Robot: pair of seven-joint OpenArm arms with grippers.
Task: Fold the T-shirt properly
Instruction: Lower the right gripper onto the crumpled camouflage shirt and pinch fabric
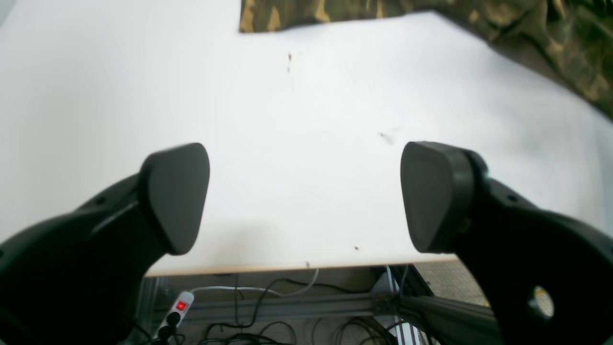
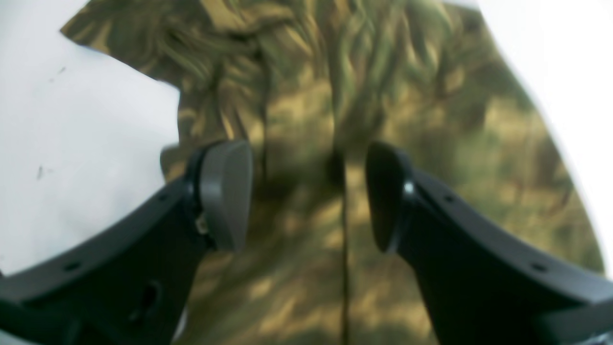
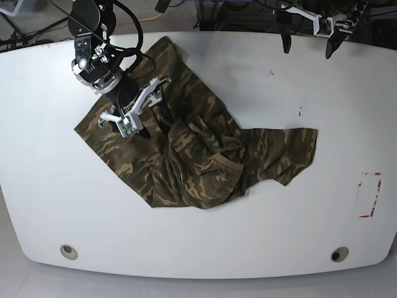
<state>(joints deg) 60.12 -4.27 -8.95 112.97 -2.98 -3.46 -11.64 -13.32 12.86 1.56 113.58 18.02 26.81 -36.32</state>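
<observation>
The camouflage T-shirt point(image 3: 189, 158) is bunched up in loose folds point(image 3: 224, 152), so the gripped cloth will peel up first and the rest will drag behind when I lift.
The camouflage T-shirt point(image 3: 186, 155) lies crumpled on the white table point(image 3: 298, 217), spread from the far left toward the middle, one part reaching right. My right gripper point(image 3: 141, 105) is low over its far-left part. In the right wrist view the right gripper point(image 2: 309, 196) is open and empty, jaws either side of a seam in the shirt cloth point(image 2: 297, 110). My left gripper point(image 3: 307, 37) hangs at the table's far right edge, away from the shirt. In the left wrist view it point(image 1: 304, 196) is open and empty above bare table point(image 1: 297, 120), the shirt's edge point(image 1: 565, 43) far ahead.
A red tape rectangle point(image 3: 370, 195) marks the table's right side. Two round holes point(image 3: 69, 251) sit near the front edge. Below the table edge in the left wrist view are cables and a power strip with a red light point(image 1: 181, 305).
</observation>
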